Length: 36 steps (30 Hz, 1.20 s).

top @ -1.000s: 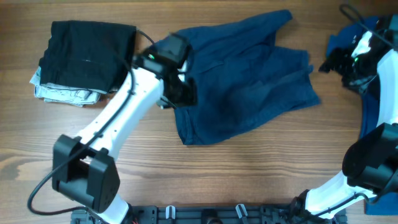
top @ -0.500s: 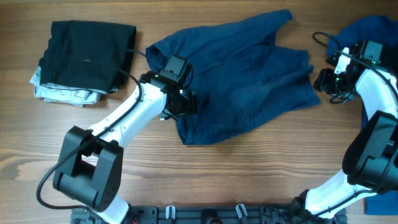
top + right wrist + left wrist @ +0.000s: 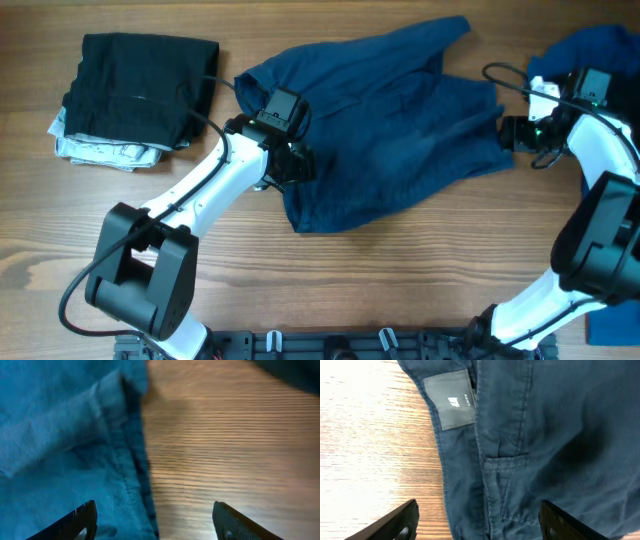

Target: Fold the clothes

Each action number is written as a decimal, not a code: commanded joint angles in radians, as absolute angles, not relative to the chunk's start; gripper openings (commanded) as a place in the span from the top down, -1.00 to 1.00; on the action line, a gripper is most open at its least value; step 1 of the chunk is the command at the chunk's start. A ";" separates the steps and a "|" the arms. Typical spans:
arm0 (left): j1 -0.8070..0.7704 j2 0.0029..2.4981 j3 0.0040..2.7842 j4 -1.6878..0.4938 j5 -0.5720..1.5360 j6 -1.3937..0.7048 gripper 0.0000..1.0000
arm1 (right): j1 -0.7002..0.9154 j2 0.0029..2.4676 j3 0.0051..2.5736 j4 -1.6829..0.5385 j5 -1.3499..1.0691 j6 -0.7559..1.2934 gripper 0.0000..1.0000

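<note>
I expect the trousers to bunch and sag around my left gripper when I lift them, because the trousers' seamed edge [image 3: 447,494] lies in loose overlapping layers [image 3: 485,491].
The clothes in play are dark navy trousers [image 3: 400,120], lying crumpled at the middle of the table. My left gripper [image 3: 290,162] hovers open over their left edge. In the left wrist view its fingers [image 3: 400,522] straddle the seamed edge of the trousers [image 3: 545,435], just below a grey label [image 3: 452,400]. My right gripper [image 3: 510,132] is open at the trousers' right edge. The right wrist view shows the hem of the trousers [image 3: 75,435] running between the fingertips [image 3: 235,522], with bare wood to the right. Neither gripper holds anything.
A folded black garment [image 3: 140,80] rests on a pale patterned one [image 3: 100,150] at the back left. Royal blue cloth [image 3: 590,45] lies at the back right behind the right arm, and more of it [image 3: 615,328] at the front right corner.
The right gripper has come down to the trousers' right edge. The left gripper has shifted slightly down the trousers' left edge, uncovering their back-left corner.
</note>
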State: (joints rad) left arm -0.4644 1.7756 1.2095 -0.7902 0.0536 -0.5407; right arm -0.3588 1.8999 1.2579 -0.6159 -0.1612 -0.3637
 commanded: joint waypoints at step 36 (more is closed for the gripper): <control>-0.537 1.781 1.061 -0.835 0.280 -0.479 -0.23 | -0.311 1.999 1.251 -0.584 -0.226 -0.339 0.91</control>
